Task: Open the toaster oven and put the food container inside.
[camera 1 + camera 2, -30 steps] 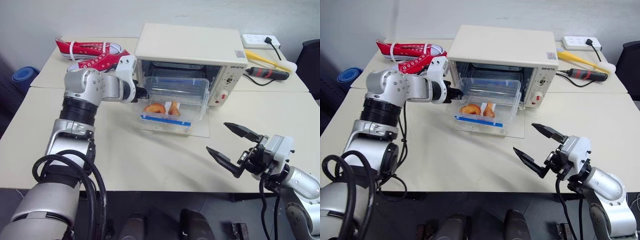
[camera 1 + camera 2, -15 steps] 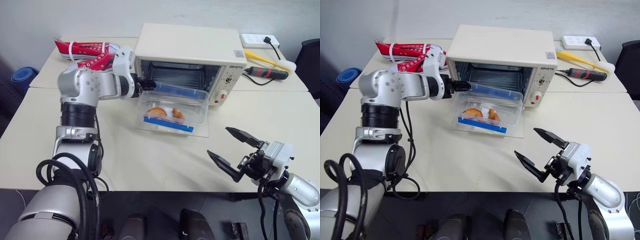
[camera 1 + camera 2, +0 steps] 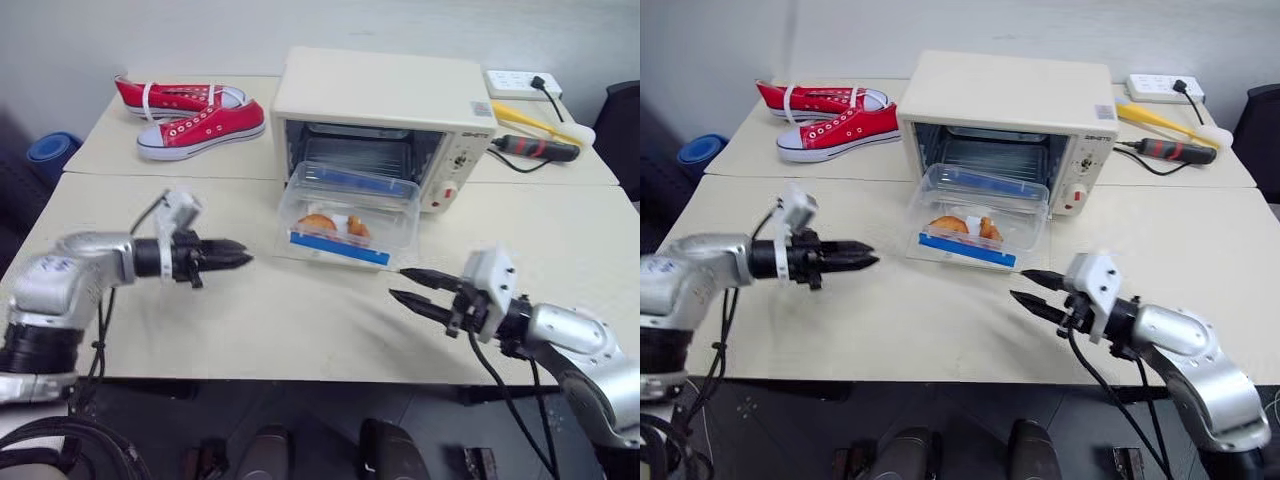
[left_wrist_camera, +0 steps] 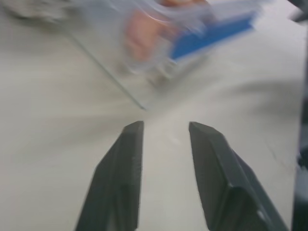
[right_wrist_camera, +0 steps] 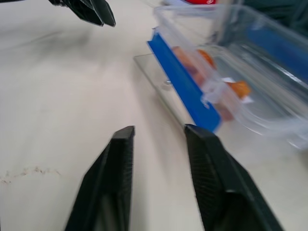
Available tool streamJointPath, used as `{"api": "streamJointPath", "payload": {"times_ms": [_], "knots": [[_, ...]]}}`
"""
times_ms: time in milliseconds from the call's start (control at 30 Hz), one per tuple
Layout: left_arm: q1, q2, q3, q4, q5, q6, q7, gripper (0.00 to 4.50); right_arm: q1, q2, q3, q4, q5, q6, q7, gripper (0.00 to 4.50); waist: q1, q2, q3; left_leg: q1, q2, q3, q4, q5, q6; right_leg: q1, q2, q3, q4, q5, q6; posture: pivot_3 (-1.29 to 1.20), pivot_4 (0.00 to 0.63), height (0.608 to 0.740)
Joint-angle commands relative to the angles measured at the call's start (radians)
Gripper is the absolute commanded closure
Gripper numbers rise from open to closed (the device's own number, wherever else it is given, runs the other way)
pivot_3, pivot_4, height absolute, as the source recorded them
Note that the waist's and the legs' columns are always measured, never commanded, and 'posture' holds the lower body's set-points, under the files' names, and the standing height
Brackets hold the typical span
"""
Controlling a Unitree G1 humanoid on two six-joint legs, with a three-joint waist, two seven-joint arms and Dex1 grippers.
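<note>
The food container [image 3: 350,216] sticks out over the glass door, so my left gripper and my right gripper should push the blue clip [image 3: 340,249] inward before the door closes.
The cream-white toaster oven [image 3: 385,110] stands at the back of the table with its glass door [image 5: 161,91] folded down flat. The clear food container [image 3: 348,215], with blue clips and orange-brown food, rests on that door just in front of the oven's mouth. My left gripper [image 3: 245,259] hovers over the table to the container's left, pointing at it, fingers [image 4: 130,159] a narrow gap apart and holding nothing. My right gripper [image 3: 396,283] is near the door's front right corner, pointing left, also narrowly open and empty.
A pair of red sneakers [image 3: 190,115] lies at the back left. A white power strip [image 3: 515,82], a yellow tool [image 3: 530,120] and a black-and-red screwdriver [image 3: 535,147] lie right of the oven. A blue round object [image 3: 48,152] sits beyond the table's left edge.
My left arm has pulled away from the oven's left side, back and down to the front left. The right gripper's fingers have narrowed and it moved down toward the door. The container settled onto the door.
</note>
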Motion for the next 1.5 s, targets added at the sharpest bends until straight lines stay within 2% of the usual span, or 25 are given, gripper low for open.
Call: {"api": "streamJointPath", "payload": {"times_ms": [33, 67, 233, 500, 733, 933, 1100, 1233, 1333, 1400, 1500], "knots": [[0.002, -0.079, -0.031, -0.021, 0.074, -0.208, -0.038, 4.25, -0.093, 0.031, 0.055, 0.065, -0.034, 0.023, 0.009, 4.12, 0.001, 0.000, 0.000, -0.001, 0.000, 0.000, 0.000, 0.000, 0.000, 0.000, 0.000, -0.001, 0.000, 0.000, 0.000, 0.00, 0.150, 0.740], [0.001, -0.103, -0.053, -0.009, 0.107, -0.251, -0.042, 4.50, -0.123, 0.042, 0.072, 0.086, -0.041, 0.030, 0.011, 4.47, 0.001, 0.000, 0.000, -0.001, 0.000, 0.000, 0.000, 0.000, 0.000, 0.000, 0.000, -0.001, 0.000, 0.000, 0.000, 0.00, 0.150, 0.740], [-0.075, -0.258, -0.107, 0.112, 0.220, -0.335, 0.061, 4.50, -0.239, 0.093, 0.120, 0.217, -0.115, 0.008, 0.009, 4.47, -0.006, 0.000, 0.000, -0.003, 0.000, 0.000, 0.000, 0.000, 0.000, -0.002, 0.000, -0.002, 0.000, 0.001, 0.000, 0.00, 0.150, 0.740], [-0.219, -0.491, -0.028, 0.341, 0.285, -0.419, 0.329, 4.50, -0.425, 0.172, 0.141, 0.622, -0.294, -0.227, 0.019, 4.47, -0.026, -0.001, 0.000, -0.004, 0.000, 0.000, 0.001, 0.000, 0.001, -0.003, 0.000, -0.003, 0.002, 0.001, 0.001, 0.00, 0.150, 0.740], [-0.323, -0.566, 0.019, 0.512, 0.325, -0.519, 0.425, 4.50, -0.568, 0.255, 0.112, 0.898, -0.353, -0.399, 0.000, 4.47, -0.047, -0.001, 0.000, -0.005, 0.000, -0.001, 0.001, 0.000, 0.000, -0.004, 0.000, -0.004, 0.001, 0.001, 0.001, 0.00, 0.150, 0.740], [-0.427, -0.611, 0.078, 0.701, 0.338, -0.598, 0.523, 4.50, -0.697, 0.334, 0.060, 1.150, -0.394, -0.539, -0.110, 4.47, -0.054, -0.001, 0.000, -0.005, 0.000, -0.002, 0.001, 0.000, 0.000, -0.004, 0.000, -0.005, 0.002, 0.001, 0.001, 0.00, 0.150, 0.740], [-0.400, -0.614, 0.065, 0.670, 0.332, -0.602, 0.458, 4.50, -0.701, 0.335, 0.030, 1.171, -0.384, -0.549, -0.102, 4.47, -0.063, -0.001, 0.000, -0.006, 0.000, -0.003, 0.000, 0.000, 0.000, -0.004, -0.001, -0.007, 0.002, 0.001, 0.001, 0.00, 0.150, 0.740], [-0.277, -0.532, 0.064, 0.458, 0.291, -0.482, 0.361, 4.50, -0.564, 0.261, 0.016, 0.894, -0.268, -0.362, 0.060, 4.47, -0.072, 0.000, -0.001, -0.006, 0.001, -0.003, -0.001, 0.000, 0.000, -0.005, -0.001, -0.009, 0.002, 0.001, 0.001, 0.00, 0.150, 0.740], [-0.179, -0.452, 0.101, 0.279, 0.227, -0.365, 0.316, 4.50, -0.455, 0.182, -0.035, 0.645, -0.145, -0.166, 0.118, 4.47, -0.074, 0.000, 0.000, -0.006, 0.002, -0.002, -0.001, 0.000, 0.000, -0.006, -0.001, -0.010, 0.002, 0.001, 0.001, 0.00, 0.150, 0.740], [-0.097, -0.374, 0.132, 0.157, 0.174, -0.324, 0.240, 4.13, -0.380, 0.101, -0.066, 0.540, -0.110, -0.089, 0.154, 4.50, -0.073, 0.001, 0.000, -0.006, 0.002, -0.002, -0.001, 0.000, 0.000, -0.006, -0.001, -0.010, 0.002, 0.001, 0.001, 0.00, 0.150, 0.740], [0.008, -0.277, 0.182, 0.038, 0.096, -0.324, 0.113, 3.39, -0.298, 0.021, -0.089, 0.529, -0.122, -0.080, 0.194, 4.50, -0.066, 0.001, 0.000, -0.005, 0.002, -0.002, 0.000, 0.000, 0.000, -0.005, -0.001, -0.010, 0.003, 0.001, 0.001, 0.00, 0.150, 0.740]]}}
